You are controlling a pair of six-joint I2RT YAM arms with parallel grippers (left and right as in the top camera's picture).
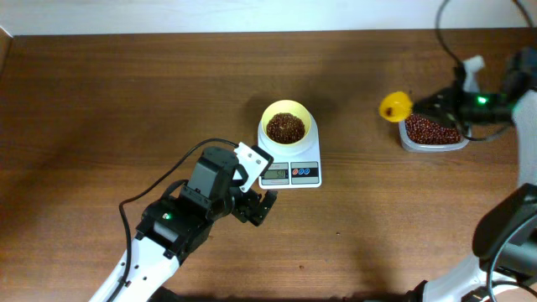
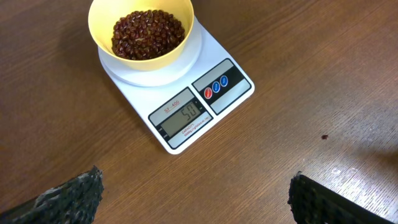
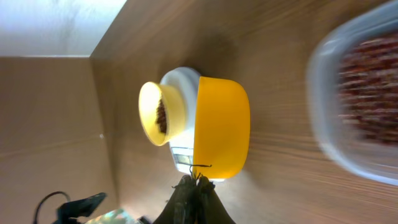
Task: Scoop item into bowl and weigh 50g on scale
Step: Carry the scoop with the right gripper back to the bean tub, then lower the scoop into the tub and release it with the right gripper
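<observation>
Next, my right gripper puts the yellow scoop down in the clear plastic tub [image 1: 432,132] and lets go of it, because the scale's display [image 2: 181,119] already shows 50 with the beans in the bowl.
The pale-yellow bowl [image 1: 266,124] stands on the white scale [image 1: 289,174] at the table's middle and holds a heap of reddish-brown beans [image 1: 286,127]. In the left wrist view the bowl [image 2: 155,61] with beans [image 2: 148,32] sits on the scale [image 2: 233,99], whose display reads 50. My left gripper [image 1: 256,206] is open and empty on the near side of the scale, fingers wide apart [image 2: 196,194]. My right gripper [image 1: 438,105] is shut on the handle of the yellow scoop [image 1: 395,106], held just left of the tub. The right gripper [image 3: 196,182] and scoop [image 3: 221,127] show in the right wrist view.
A clear plastic tub [image 1: 404,134] with more beans [image 1: 432,130] stands at the right, under my right arm; it is blurred in the right wrist view [image 3: 323,118]. One stray bean [image 2: 324,136] lies on the wood right of the scale.
</observation>
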